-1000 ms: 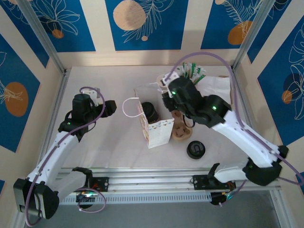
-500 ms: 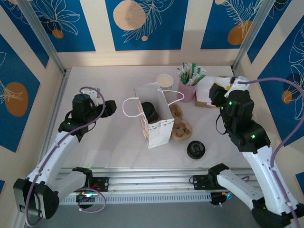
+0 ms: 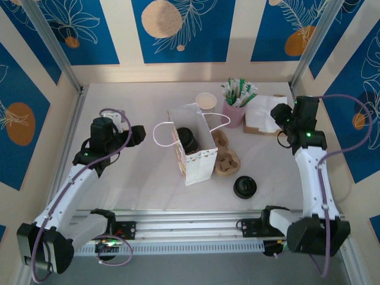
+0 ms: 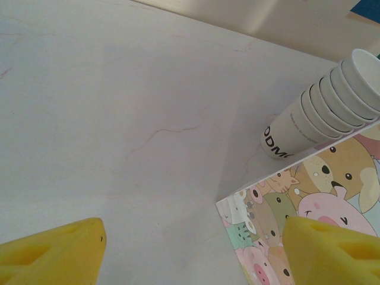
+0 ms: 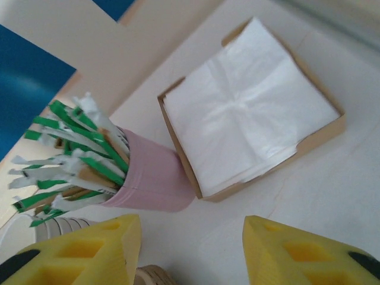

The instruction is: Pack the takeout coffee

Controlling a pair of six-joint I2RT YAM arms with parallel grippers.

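The near edge of the napkins lies free at the gap in the napkin box's side, so the robot's right gripper should keep lowering there until its fingers pinch the top napkin.
The takeout coffee, a small cup with a black lid, stands inside the open cartoon-print gift bag in the middle of the table. My left gripper hovers left of the bag, open and empty. In its wrist view the left gripper has its yellow fingers spread wide over bare table, with the bag's corner by the right one. My right gripper is at the far right beside the napkins. In the right wrist view the right gripper is open with nothing between its pads.
A stack of lidless paper cups stands behind the bag. A pink cup of green-wrapped sticks and a napkin box sit at the back right. Cardboard cup holders and a loose black lid lie right of the bag.
My right arm has swung from above the bag's right side back to the far right, and its gripper has opened. The left arm, bag and coffee have not moved.
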